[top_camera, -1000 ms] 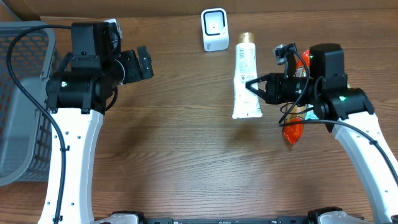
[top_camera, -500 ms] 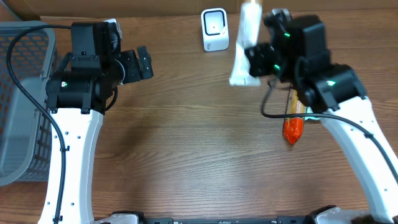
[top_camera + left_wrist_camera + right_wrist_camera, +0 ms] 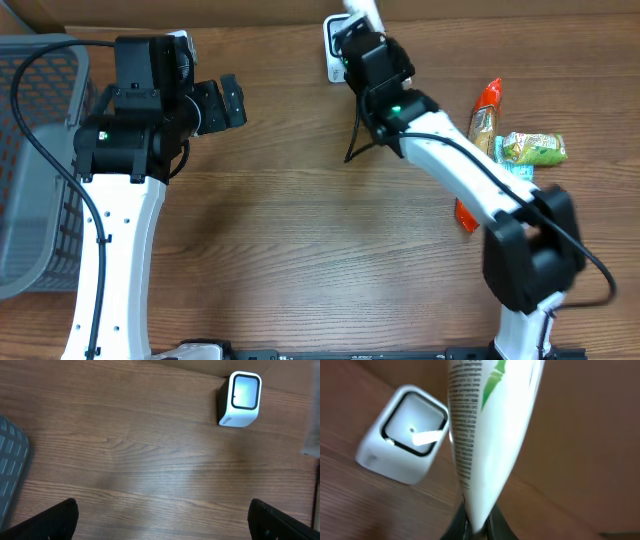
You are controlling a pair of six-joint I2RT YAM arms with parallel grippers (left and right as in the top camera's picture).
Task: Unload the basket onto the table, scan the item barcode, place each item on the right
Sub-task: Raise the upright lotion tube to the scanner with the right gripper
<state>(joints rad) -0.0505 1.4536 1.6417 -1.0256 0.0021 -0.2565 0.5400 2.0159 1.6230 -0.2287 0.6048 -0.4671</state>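
The printed tube (image 3: 482, 435) hangs high up next to the scanner's window (image 3: 414, 422), so my right gripper should lower it close to the scanner before taking it to the snack packets.
My right gripper (image 3: 477, 529) is shut on the crimped end of a white tube (image 3: 490, 425) with black print and a green stripe. The tube hangs just right of the white barcode scanner (image 3: 405, 435), whose window faces up toward it. From overhead, the right gripper (image 3: 365, 45) is at the table's back edge over the scanner (image 3: 332, 50), which it mostly hides, and the tube's tip (image 3: 358, 8) pokes past it. The left wrist view shows the scanner (image 3: 240, 392) far ahead. My left gripper (image 3: 235, 103) hovers open at the left with nothing between its fingers (image 3: 55, 520).
A grey mesh basket (image 3: 30, 160) stands at the left edge. An orange snack packet (image 3: 486, 105) and a green one (image 3: 533, 148) lie at the right, partly under my right arm. A brown cardboard wall runs behind the table.
The right arm has swung the tube back and left to the scanner. The left arm has not moved.
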